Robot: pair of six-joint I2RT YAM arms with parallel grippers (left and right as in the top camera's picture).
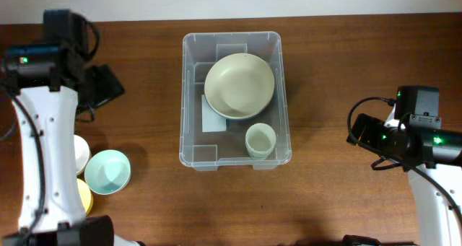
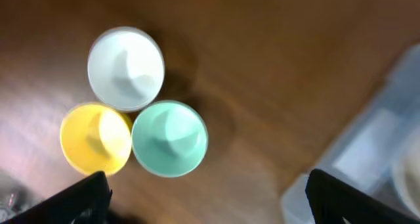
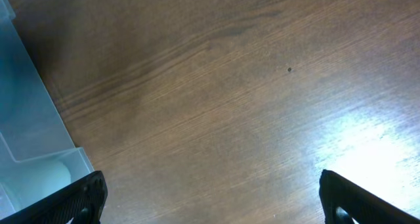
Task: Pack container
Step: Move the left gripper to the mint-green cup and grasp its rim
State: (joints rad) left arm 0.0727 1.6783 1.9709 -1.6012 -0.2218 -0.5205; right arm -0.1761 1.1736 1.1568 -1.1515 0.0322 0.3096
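The teal bowl's container-side rim (image 1: 130,171) is clear of the white and yellow bowls, so my left gripper carries on going down and closes on that rim (image 1: 128,164).
The clear plastic container (image 1: 189,94) stands in the middle of the table. A large pale green bowl (image 1: 239,86) and a small pale green cup (image 1: 260,140) are inside it, and a white label (image 1: 211,117) shows on its base. My left gripper (image 1: 105,86) is open and empty, left of the container. In the left wrist view it (image 2: 209,201) hovers over bare wood near a white bowl (image 2: 126,69), a yellow bowl (image 2: 95,138) and a teal bowl (image 2: 169,138). My right gripper (image 3: 213,201) is open and empty over bare wood, right of the container (image 3: 26,119).
In the overhead view the teal bowl (image 1: 108,172) sits at the lower left, and the white bowl (image 1: 81,154) and yellow bowl (image 1: 85,195) are partly hidden under my left arm. A corner of the container (image 2: 367,158) shows in the left wrist view.
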